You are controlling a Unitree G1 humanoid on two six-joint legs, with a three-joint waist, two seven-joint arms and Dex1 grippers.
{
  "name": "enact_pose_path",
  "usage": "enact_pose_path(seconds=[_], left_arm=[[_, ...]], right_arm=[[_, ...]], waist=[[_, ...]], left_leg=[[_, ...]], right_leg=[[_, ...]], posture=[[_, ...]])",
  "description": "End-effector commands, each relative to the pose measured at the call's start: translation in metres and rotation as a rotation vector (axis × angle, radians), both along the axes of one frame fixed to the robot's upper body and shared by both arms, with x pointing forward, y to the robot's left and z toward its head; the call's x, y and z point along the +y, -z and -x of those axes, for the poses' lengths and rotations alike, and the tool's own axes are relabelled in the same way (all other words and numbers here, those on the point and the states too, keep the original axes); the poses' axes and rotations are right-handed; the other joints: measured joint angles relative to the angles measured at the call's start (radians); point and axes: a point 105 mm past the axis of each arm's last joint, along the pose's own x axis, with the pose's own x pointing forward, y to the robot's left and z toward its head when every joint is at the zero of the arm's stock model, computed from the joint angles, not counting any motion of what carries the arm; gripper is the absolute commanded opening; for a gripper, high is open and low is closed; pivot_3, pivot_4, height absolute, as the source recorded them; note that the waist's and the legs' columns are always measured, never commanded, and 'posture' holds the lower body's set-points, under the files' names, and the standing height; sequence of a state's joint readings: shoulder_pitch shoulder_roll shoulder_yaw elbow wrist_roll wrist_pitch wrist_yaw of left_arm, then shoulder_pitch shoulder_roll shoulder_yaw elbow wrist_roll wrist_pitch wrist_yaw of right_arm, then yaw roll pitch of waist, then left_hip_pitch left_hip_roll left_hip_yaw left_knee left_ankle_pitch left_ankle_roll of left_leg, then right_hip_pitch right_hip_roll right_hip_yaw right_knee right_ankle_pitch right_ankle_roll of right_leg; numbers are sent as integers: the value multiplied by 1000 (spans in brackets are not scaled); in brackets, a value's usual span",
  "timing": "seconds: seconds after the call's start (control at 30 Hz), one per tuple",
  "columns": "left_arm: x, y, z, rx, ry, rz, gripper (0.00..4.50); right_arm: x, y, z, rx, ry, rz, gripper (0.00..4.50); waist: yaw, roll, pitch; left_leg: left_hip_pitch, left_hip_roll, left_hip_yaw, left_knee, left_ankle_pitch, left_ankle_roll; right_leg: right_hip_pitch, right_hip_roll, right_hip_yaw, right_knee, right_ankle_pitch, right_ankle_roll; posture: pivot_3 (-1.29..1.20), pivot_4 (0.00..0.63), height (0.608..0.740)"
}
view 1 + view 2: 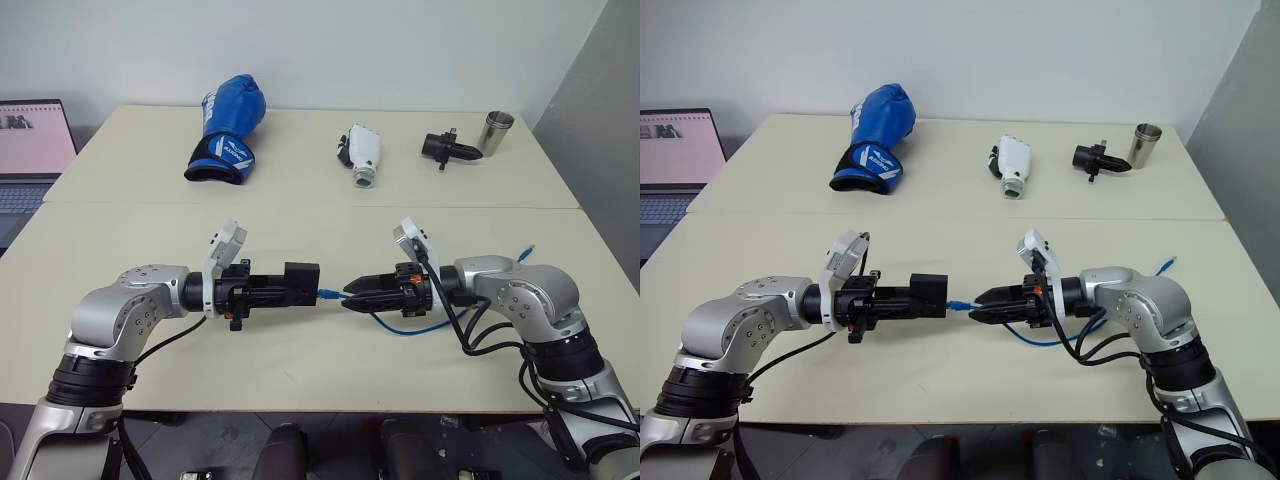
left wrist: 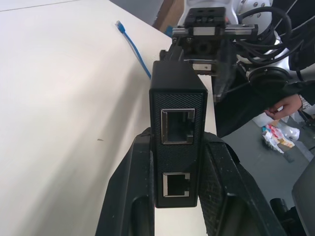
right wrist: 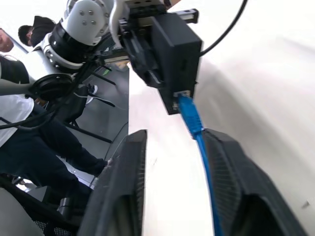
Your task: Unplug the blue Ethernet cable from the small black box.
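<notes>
I expect the blue Ethernet cable [image 1: 424, 329] to slide straight out when I pull back, because the plug [image 1: 330, 294] sticks straight out of the small black box.
My left gripper [image 1: 290, 287] is shut on the small black box [image 1: 300, 280] and holds it level above the table. In the left wrist view the box [image 2: 177, 113] shows two empty ports between the fingers. The blue Ethernet cable [image 1: 410, 330] has its plug [image 1: 330, 293] against the box's far side; in the right wrist view the plug [image 3: 186, 105] sits at a port on the box's lower edge [image 3: 174, 49]. My right gripper [image 1: 350, 296] faces the box, open, with the cable running between its spread fingers [image 3: 128, 177]. The cable's other end [image 1: 527, 248] lies on the table.
At the back of the table lie a blue boxing glove [image 1: 228, 130], a white device [image 1: 363, 152], a black pronged gadget [image 1: 445, 147] and a metal cup [image 1: 495, 132]. A laptop [image 1: 30, 150] stands at the far left. A person [image 3: 19, 98] is beside the table.
</notes>
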State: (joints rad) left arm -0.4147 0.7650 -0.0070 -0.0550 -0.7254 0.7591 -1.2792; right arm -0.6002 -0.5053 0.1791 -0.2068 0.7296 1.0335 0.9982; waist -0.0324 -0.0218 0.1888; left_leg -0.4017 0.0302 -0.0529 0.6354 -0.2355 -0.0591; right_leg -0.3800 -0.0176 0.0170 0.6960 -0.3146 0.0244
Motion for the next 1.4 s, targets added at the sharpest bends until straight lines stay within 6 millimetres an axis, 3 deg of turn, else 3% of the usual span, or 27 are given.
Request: enact_pose_path(seconds=[0.03,0.3,0.7,1.3,1.4], left_arm=[[1,-10,-2,-37,6,13,779],[-2,-11,0,-42,30,14,779],[-2,-12,2,-56,41,15,779],[-2,-12,1,-54,31,29,779],[-2,-12,1,-53,33,31,779]], right_arm=[[4,-10,5,-44,-20,-31,2244],[18,-6,-12,-87,43,-24,2244],[35,-1,-14,-63,-2,-8,2244],[35,2,-13,-44,-9,-14,2244],[35,2,-13,-41,-11,-14,1539]], waist=[[0,0,0],[0,0,0],[0,0,0],[0,0,0],[0,0,0]], left_leg=[[0,0,0,0,0,0],[0,0,0,0,0,0],[0,0,0,0,0,0],[0,0,0,0,0,0],[0,0,0,0,0,0]], right_leg=[[0,0,0,0,0,0],[0,0,0,0,0,0],[0,0,0,0,0,0],[0,0,0,0,0,0],[0,0,0,0,0,0]], posture=[[0,150,740],[0,150,740],[0,150,740],[0,150,740],[0,150,740]])
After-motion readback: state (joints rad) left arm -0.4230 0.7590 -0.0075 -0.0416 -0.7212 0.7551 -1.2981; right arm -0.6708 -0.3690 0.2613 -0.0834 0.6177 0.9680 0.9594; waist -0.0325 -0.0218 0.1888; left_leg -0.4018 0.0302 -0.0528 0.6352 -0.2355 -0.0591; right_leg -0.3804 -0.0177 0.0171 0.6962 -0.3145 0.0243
